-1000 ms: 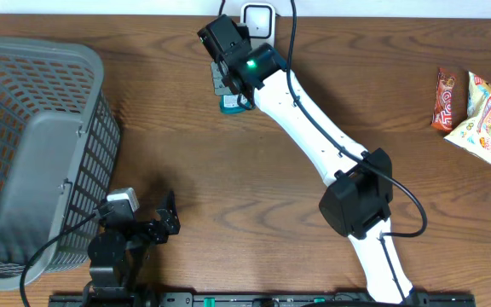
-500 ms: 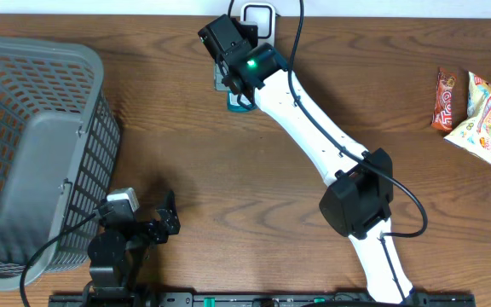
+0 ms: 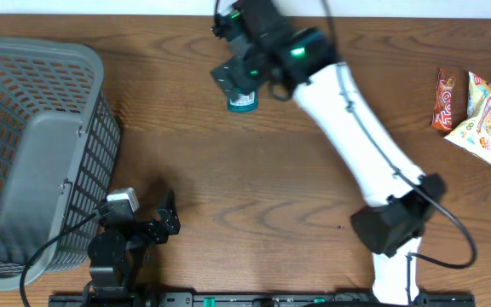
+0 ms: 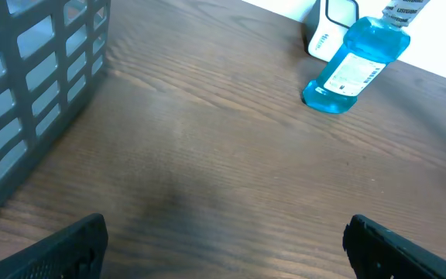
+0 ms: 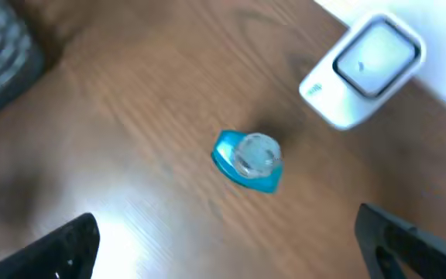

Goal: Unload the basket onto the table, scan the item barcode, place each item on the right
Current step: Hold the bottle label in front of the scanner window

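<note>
The robot's right gripper should go down, grip the bottle by its neck, then raise and turn it, because the bottle's label points away from the white barcode scanner.
A blue liquid bottle with a clear cap stands upright on the wooden table, just in front of the white barcode scanner. My right gripper hovers above the bottle, open, with nothing between its fingers. In the right wrist view the bottle shows cap-up, beyond the spread right gripper. My left gripper rests open at the near left. From the left wrist view the bottle, its label facing me, and the scanner lie far ahead of the left gripper.
A grey plastic basket fills the left side, and its wall stands close to the left gripper. Several snack packets lie at the far right edge. The right arm crosses the table's middle.
My right gripper has opened and let go of the blue bottle, then risen away from it. The bottle now stands alone on the table. The left arm has not moved.
</note>
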You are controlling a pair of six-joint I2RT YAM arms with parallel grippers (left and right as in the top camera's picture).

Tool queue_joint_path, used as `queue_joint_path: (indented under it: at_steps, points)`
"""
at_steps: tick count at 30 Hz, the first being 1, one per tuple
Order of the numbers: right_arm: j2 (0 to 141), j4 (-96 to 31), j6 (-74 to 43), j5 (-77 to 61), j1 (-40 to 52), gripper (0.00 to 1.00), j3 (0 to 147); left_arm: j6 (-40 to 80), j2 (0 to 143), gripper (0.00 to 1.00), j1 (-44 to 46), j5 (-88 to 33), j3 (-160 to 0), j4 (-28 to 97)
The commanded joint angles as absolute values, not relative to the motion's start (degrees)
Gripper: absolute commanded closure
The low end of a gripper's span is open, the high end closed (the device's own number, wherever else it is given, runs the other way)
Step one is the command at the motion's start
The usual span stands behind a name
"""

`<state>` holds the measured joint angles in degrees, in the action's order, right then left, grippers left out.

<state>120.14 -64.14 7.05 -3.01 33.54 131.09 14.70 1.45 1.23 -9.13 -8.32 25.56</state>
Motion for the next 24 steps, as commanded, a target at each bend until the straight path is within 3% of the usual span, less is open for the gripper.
queue_joint_path:
  at_steps: [1,9,19,24]
  points:
    - [123.0,-66.5,30.2,-22.3,26.0,0.01,130.5,14.0,1.5,0.02,1.4,-9.8,-7.5,26.5]
    - [131.3,-65.3,38.9,-35.6,20.6,0.01,130.2,14.0,1.5,0.02,1.4,-9.8,-7.5,26.5]
    - [135.9,-57.3,39.0,-35.9,23.4,0.01,130.2,14.0,1.5,0.02,1.4,-9.8,-7.5,26.5]
    - [141.0,-48.4,32.3,-30.5,25.1,0.01,130.2,14.0,1.5,0.02,1.4,-9.8,-7.5,26.5]
